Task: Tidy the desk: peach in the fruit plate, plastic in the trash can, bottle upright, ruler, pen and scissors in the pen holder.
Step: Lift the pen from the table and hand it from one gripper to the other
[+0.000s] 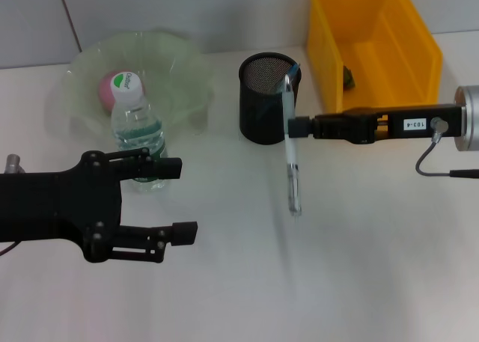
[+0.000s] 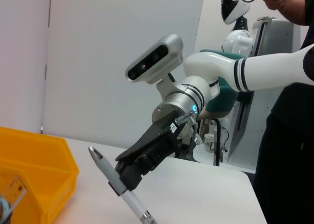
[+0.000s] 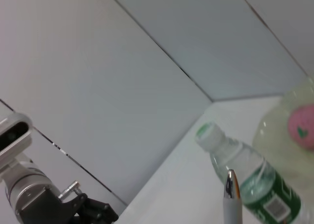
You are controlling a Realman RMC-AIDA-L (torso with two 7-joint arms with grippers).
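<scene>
Next, my right gripper turns the pen over and passes its clear end (image 1: 294, 195) to my left gripper, because the pen's tip (image 1: 287, 81) is pointing up in my right gripper.
My right gripper (image 1: 293, 126) is shut on the pen (image 1: 293, 173), which hangs nearly upright just in front of the pen holder (image 1: 263, 102). The left wrist view shows the same grip on the pen (image 2: 128, 196). A blue tip, seemingly the scissors (image 1: 296, 68), pokes above the holder's rim. The bottle (image 1: 138, 129) stands upright in front of the fruit plate (image 1: 183, 72), where the peach (image 1: 106, 89) lies. My left gripper (image 1: 183, 200) is open beside the bottle, its far finger crossing the bottle's base. A dark wad of plastic (image 1: 349, 75) lies in the trash can (image 1: 374, 43). The ruler's clear end shows at the lower left of the left wrist view.
The trash can stands at the back right, close to the pen holder. White desk (image 1: 337, 282) stretches in front of both arms. The right wrist view shows the bottle (image 3: 243, 177), the peach (image 3: 301, 129) and the wall behind.
</scene>
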